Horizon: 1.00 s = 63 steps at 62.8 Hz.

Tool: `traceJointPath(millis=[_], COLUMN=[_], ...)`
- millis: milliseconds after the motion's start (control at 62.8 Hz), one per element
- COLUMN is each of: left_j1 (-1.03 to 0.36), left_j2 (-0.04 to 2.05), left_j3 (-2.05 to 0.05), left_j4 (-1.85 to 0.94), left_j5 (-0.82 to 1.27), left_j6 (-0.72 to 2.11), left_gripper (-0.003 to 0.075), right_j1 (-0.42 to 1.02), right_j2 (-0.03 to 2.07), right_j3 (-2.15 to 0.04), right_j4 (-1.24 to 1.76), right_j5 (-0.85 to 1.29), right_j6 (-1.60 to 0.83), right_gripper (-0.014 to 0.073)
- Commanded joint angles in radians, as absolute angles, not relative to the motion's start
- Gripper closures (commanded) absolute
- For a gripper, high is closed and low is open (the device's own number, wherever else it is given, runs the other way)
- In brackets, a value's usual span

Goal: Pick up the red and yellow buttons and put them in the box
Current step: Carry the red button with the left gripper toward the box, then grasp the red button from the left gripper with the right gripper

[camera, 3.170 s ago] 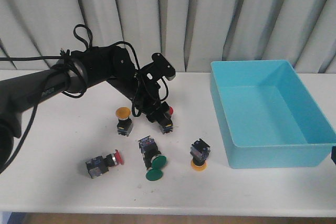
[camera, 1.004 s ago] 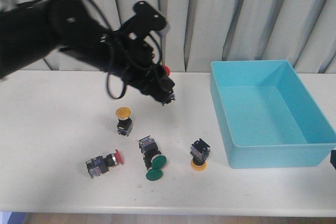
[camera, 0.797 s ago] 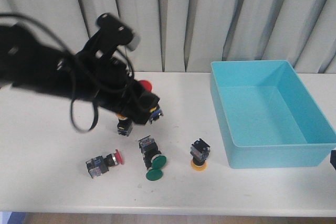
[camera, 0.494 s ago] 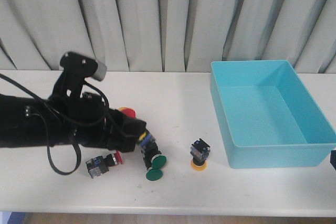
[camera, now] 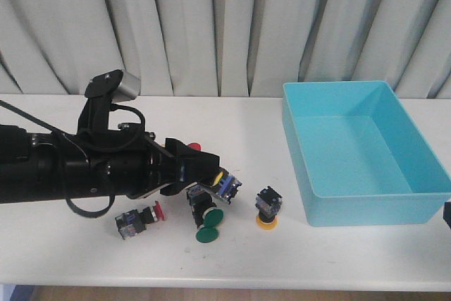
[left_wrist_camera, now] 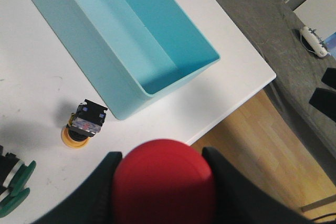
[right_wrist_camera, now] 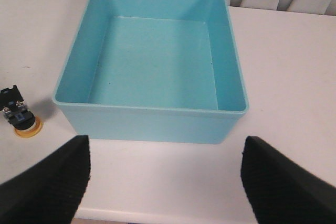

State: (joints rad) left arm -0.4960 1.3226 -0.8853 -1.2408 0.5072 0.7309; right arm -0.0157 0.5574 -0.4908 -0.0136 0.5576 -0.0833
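Observation:
The red button's cap is in my left gripper, far from the turquoise box (camera: 363, 146). My right gripper should take the button's loose end (camera: 227, 187) and carry it over.
My left gripper (camera: 210, 173) is shut on a red button; its red cap (left_wrist_camera: 164, 179) fills the gap between the two fingers. I hold it high over the table, above the green-capped switch (camera: 204, 218). A second red button (camera: 138, 219) lies on its side at the front left. A yellow button (camera: 268, 209) stands cap-down left of the box (camera: 366, 199); it also shows in the left wrist view (left_wrist_camera: 83, 124) and the right wrist view (right_wrist_camera: 18, 116). The turquoise box (right_wrist_camera: 157, 114) holds nothing. My right gripper (right_wrist_camera: 165, 182) is open and empty in front of the box. The other yellow button is hidden behind my left arm.
My long black left arm (camera: 63, 170) lies across the left half of the table. Grey curtains hang behind. The table's front edge (left_wrist_camera: 247, 95) is close to the box, with wooden floor beyond it.
My left arm lifted the red button off the table, swung it left, then back right, and now holds it high over the green-capped switch. The other buttons and the box have not moved.

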Motion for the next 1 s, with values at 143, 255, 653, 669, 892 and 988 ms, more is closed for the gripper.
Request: traceJointPath(millis=[143,255,653,669,892,988], left_j1=[-0.498,-0.498,-0.498,-0.498,-0.498,-0.498], left_j2=[1.291,1.291,1.291,1.291,1.291,1.291], left_j3=[-0.912,-0.912,-0.912,-0.912,-0.912,-0.912], left_j4=[-1.297,-1.297,-1.296,-1.296,-1.296,-1.296], left_j5=[0.493,0.494,0.496,0.496,0.497,0.497], left_j6=[0.736,0.736,0.736,0.736,0.736,0.736], left_gripper=[0.0582,0.0582,0.0582,0.0582,0.0582,0.0582], right_j1=[-0.018,-0.018,0.19,0.207,0.488,0.591], right_j2=[0.567,0.567,0.766,0.779,0.998,1.081], right_j3=[-0.517,-0.517,-0.589,-0.592,-0.676,-0.72], right_j4=[0.055,0.068,0.49,0.501,0.531,0.531], right_j5=[0.469,0.473,0.513,0.512,0.37,0.278], right_j6=[-0.073,-0.073,-0.831,-0.858,-1.05,-1.105], right_gripper=[0.0011,0.0011,0.002,0.0023,0.0086,0.0107])
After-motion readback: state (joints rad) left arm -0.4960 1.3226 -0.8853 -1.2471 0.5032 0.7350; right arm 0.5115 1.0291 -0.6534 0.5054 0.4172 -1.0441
